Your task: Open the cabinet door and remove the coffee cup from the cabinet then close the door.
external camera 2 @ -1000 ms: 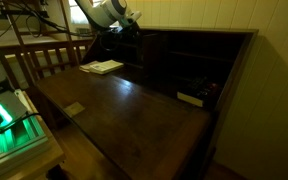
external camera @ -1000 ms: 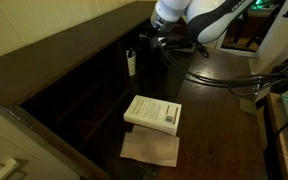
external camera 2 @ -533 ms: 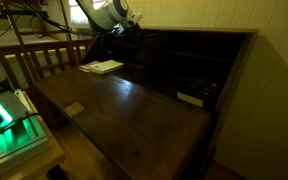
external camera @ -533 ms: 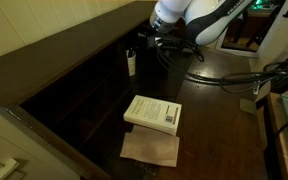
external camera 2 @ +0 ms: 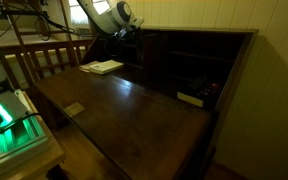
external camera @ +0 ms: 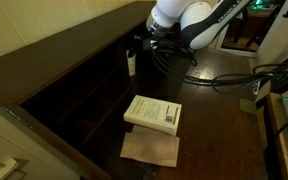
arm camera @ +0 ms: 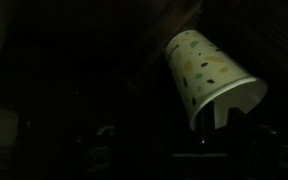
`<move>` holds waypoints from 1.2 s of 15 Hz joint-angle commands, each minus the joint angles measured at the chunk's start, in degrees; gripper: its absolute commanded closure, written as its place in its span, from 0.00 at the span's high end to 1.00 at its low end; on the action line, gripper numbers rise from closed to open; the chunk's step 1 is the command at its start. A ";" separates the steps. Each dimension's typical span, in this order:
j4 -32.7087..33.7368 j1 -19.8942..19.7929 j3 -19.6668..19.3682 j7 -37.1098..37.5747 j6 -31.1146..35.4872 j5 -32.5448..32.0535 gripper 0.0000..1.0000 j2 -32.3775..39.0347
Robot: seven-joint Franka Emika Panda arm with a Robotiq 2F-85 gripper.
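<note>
The coffee cup's open rim (arm camera: 230,92) faces my spread fingers, so I should carry on bringing my gripper in until they can shut on the cup's near side (arm camera: 196,111).
The coffee cup (external camera: 131,63) is small and white with a dark stick in it, standing in a compartment at the end of the dark brown cabinet (external camera: 64,85). In the wrist view the cup (arm camera: 209,72) is pale with small dots and fills the upper right. My gripper (external camera: 141,47) is right beside the cup, and it also shows in an exterior view (external camera 2: 134,32). In the wrist view my gripper (arm camera: 182,130) is very dim; its fingers look apart, with nothing held. The cup's compartment stands open. I cannot make out the cabinet door in the dark wood.
A thick white book (external camera: 152,112) lies on the dark flat surface (external camera: 209,120), with a brown paper sheet (external camera: 150,149) in front of it. A book with a dark cover (external camera 2: 191,98) lies in a far compartment. A wooden rail (external camera 2: 39,55) and cables (external camera: 249,80) stand nearby.
My arm has moved a little toward the cabinet, bringing the gripper closer to the cup. The cup and book have not moved.
</note>
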 commanded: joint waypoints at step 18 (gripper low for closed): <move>6.14 -0.86 0.82 3.11 8.41 2.47 0.83 7.94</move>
